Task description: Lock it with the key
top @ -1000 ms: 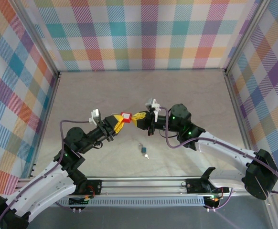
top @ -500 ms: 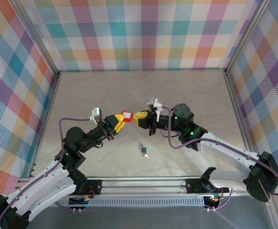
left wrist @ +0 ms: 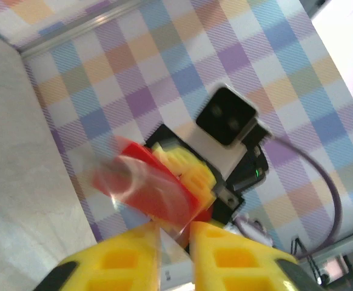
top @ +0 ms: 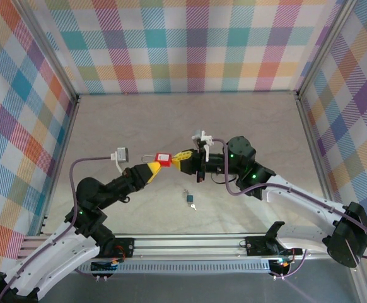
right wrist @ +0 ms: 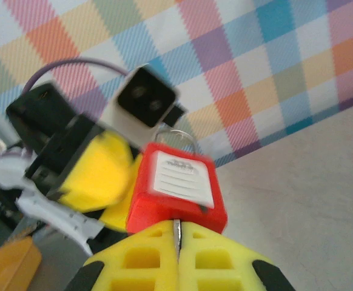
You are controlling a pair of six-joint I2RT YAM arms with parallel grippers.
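The padlock's red body is beyond the nearly closed fingers of my left gripper, so next my left gripper opens and grips the red body to keep the padlock steady.
A red padlock with a white label hangs in mid-air above the table between both grippers. My right gripper is shut on a thin metal key whose blade enters the bottom of the padlock. My left gripper meets the padlock from the left, on the shackle side. Its yellow fingers stand close together, with a silvery piece in the narrow gap. There the padlock is blurred, just past my left gripper. The steel shackle points away from my right gripper.
A small dark object with a metal piece lies on the table, nearer than the grippers. Checked walls enclose the beige table on three sides. An aluminium rail runs along the near edge between the arm bases.
The left arm has risen slightly and pulled back to the left, its fingers now flatter. The padlock shifted slightly left with it. The right gripper stayed at the padlock.
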